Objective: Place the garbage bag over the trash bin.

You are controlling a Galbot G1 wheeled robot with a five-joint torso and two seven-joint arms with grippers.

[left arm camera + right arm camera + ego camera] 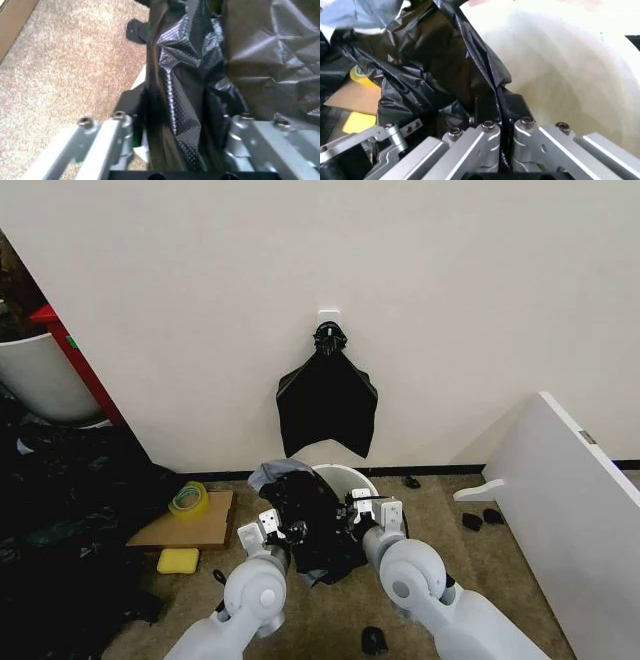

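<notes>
My gripper will pull the garbage bag (318,525) outward, and the bag will spread wide across the trash bin's rim because it hangs in loose bunched folds.
The cream-white trash bin (345,476) stands on the carpet by the wall, and its inner wall (570,75) is close up in the right wrist view. The black garbage bag (312,525) lies crumpled over the bin's left side and hangs down its front. My right gripper (500,105) is at the bin's rim, shut on a fold of the bag (435,67). My left gripper (180,112) is beside the bin's left side, fingers (120,123) partly closed, with bunched bag film (185,75) hanging between them.
A flat bunch of black bags (327,405) hangs on the wall above the bin. Cardboard (160,530) with a yellow tape roll (188,498) and a yellow sponge (178,560) lie to the left. Dark sheeting (60,520) covers the far left. A white board (560,490) leans on the right.
</notes>
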